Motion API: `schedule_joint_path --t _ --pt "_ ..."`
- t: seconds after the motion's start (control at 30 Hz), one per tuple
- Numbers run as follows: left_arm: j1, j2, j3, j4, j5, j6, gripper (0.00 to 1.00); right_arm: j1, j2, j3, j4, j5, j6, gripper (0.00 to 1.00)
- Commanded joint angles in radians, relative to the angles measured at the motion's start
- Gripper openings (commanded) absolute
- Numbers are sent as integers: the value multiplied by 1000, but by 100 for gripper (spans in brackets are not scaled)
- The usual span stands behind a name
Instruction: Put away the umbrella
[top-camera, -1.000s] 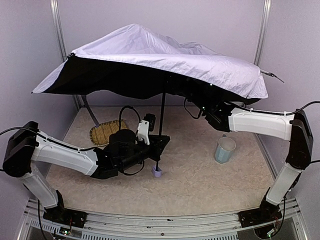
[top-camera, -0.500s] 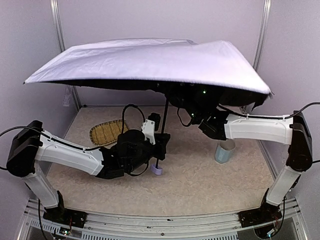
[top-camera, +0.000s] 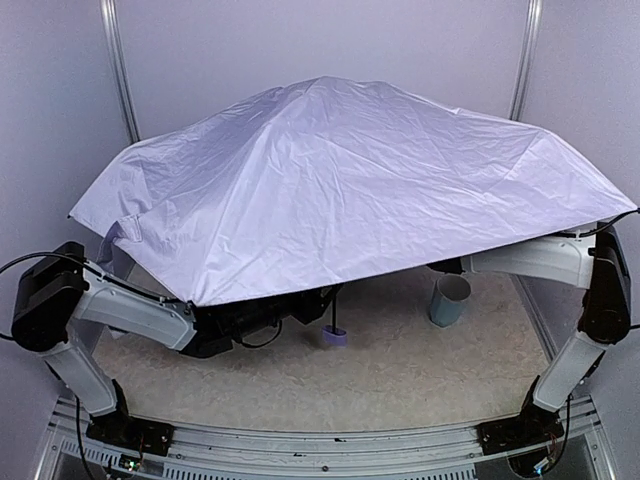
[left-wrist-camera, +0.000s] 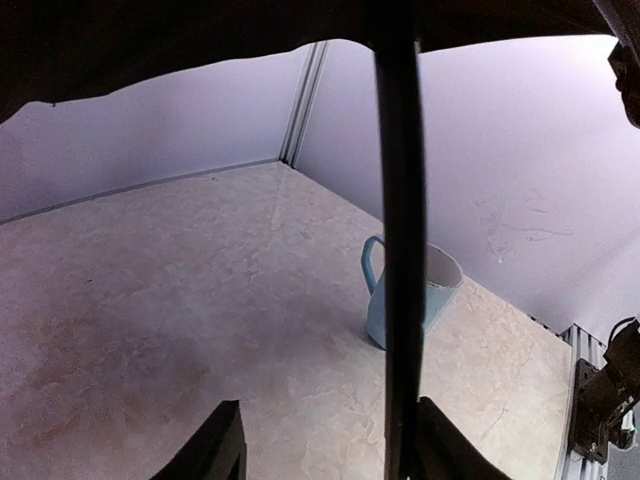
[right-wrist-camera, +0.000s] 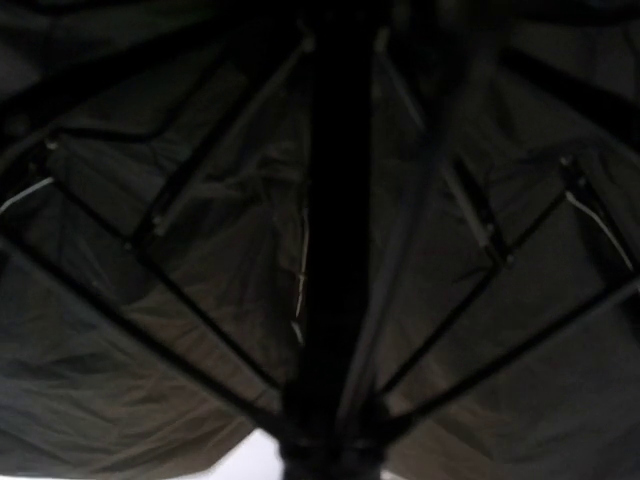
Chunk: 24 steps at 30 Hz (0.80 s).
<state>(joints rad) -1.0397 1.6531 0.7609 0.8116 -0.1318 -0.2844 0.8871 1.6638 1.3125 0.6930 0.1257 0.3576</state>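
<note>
My open left gripper has the umbrella's shaft close against one finger (left-wrist-camera: 412, 405), so it should centre on the umbrella's shaft (left-wrist-camera: 403, 445) and close around it before moving the umbrella.
The open umbrella (top-camera: 350, 190) spreads its pale lavender canopy over most of the table and hides both grippers in the top view. Below its front edge, the small lavender handle knob (top-camera: 336, 337) rests on the table. In the left wrist view my left gripper (left-wrist-camera: 330, 445) is open. The black shaft (left-wrist-camera: 400, 250) stands upright between its fingers, close against the right finger (left-wrist-camera: 450, 445). The right wrist view shows only the canopy's black lining (right-wrist-camera: 150, 300), its ribs and the shaft (right-wrist-camera: 340, 250) from close up. My right gripper's fingers cannot be made out there.
A light blue cup (top-camera: 450, 300) stands on the table right of the handle, also visible behind the shaft (left-wrist-camera: 435, 290). My left arm (top-camera: 130, 310) and right arm (top-camera: 530, 260) reach in under the canopy. Walls and metal posts (top-camera: 120, 70) enclose the table.
The canopy has tipped forward and down and now covers both grippers. My left gripper has opened off the shaft. The handle knob has shifted slightly to the right.
</note>
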Motion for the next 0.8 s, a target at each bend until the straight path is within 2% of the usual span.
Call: schedule_joint_path --t 0.0,0.1,0.23,0.33,0.4,0.57,0.67,0.77 --pt "34 5 -24 104 168 -30 60 2 -61 14 74 -107 95 0" --pt "28 32 -33 157 238 -35 68 2 -59 11 98 -99 95 0" --pt "35 73 -28 177 215 -67 65 2 -58 17 98 -129 136 0" --pt "45 93 -29 188 207 -75 55 3 -63 21 90 -153 148 0" --pt "42 98 -27 190 217 -72 44 3 -68 20 88 -166 146 0" --pt "26 93 -25 208 244 -70 2 1 -74 11 94 -164 117 0" --pt "15 75 -27 209 202 -79 0 -3 -72 9 75 -134 55 0" --pt "0 48 -25 197 153 -69 0 -21 -75 -13 65 -75 30 18"
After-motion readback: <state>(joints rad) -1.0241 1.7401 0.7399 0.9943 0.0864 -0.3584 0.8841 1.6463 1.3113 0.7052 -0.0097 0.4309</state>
